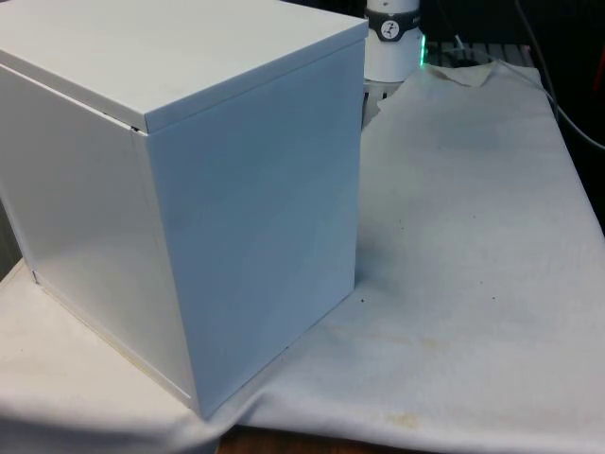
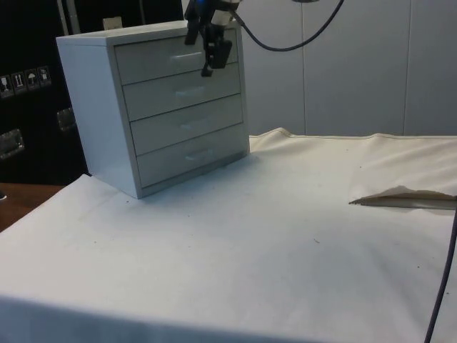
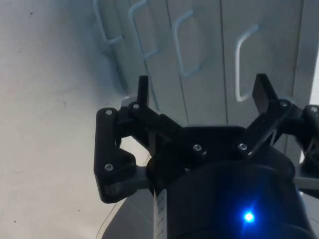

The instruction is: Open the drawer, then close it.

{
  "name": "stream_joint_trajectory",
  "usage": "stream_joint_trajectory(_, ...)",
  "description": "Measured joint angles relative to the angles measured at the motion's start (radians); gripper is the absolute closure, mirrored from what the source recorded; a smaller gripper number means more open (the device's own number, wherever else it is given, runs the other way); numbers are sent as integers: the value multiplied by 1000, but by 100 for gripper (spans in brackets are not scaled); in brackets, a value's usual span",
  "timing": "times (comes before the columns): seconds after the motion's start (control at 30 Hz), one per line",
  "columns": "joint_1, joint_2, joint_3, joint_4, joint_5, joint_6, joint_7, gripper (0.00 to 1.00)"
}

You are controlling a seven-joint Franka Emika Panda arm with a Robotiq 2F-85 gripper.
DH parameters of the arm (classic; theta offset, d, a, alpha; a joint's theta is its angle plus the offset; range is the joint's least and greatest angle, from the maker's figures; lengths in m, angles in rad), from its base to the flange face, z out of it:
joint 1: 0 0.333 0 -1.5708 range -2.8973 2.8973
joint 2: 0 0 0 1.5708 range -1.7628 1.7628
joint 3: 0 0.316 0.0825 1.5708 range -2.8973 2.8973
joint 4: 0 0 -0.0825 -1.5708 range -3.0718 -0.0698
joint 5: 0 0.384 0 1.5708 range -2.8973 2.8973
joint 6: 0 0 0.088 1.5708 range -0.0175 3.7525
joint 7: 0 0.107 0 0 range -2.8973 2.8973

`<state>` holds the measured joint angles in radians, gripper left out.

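Observation:
The chest's bottom edge (image 1: 282,353) sits loose on the white cloth, so the white chest (image 1: 260,213) will move a little toward the robot's gripper when the robot pulls the drawer.
A white chest of four drawers (image 2: 164,107) stands at the back of the table, and all its drawers sit flush. In the front view its plain back and side (image 1: 180,208) face the camera. My black gripper (image 2: 208,58) hangs just in front of the top drawer (image 2: 178,58), close to its handle (image 2: 183,57). In the wrist view the gripper (image 3: 202,94) is open, its fingers (image 3: 143,92) spread wide with nothing between them. The top drawer's white loop handle (image 3: 240,64) lies beyond them, a short gap away.
White cloth (image 2: 271,250) covers the table, with wide free room in front of the chest. A raised fold in the cloth (image 2: 403,199) lies at the far side, and a dark cable (image 2: 444,286) hangs near it. The other drawer handles (image 3: 182,47) line up below.

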<state>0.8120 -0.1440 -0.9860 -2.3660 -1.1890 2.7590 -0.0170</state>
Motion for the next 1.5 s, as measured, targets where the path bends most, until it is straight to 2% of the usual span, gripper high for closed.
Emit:
stream_joint_trajectory(0.43,0,94,-21,33,0,63,-6,0)
stream_joint_trajectory(0.63,-1,104,-22,32,-10,70,-23,0)
stream_joint_trajectory(1.03,-1,106,-34,33,-56,70,-23,0)
stream_joint_trajectory(1.2,-1,110,-40,33,-59,71,-23,0)
stream_joint_trajectory(1.3,-1,114,-44,33,-59,78,-23,0)
stream_joint_trajectory(1.5,-2,146,-61,35,-59,137,-8,0)
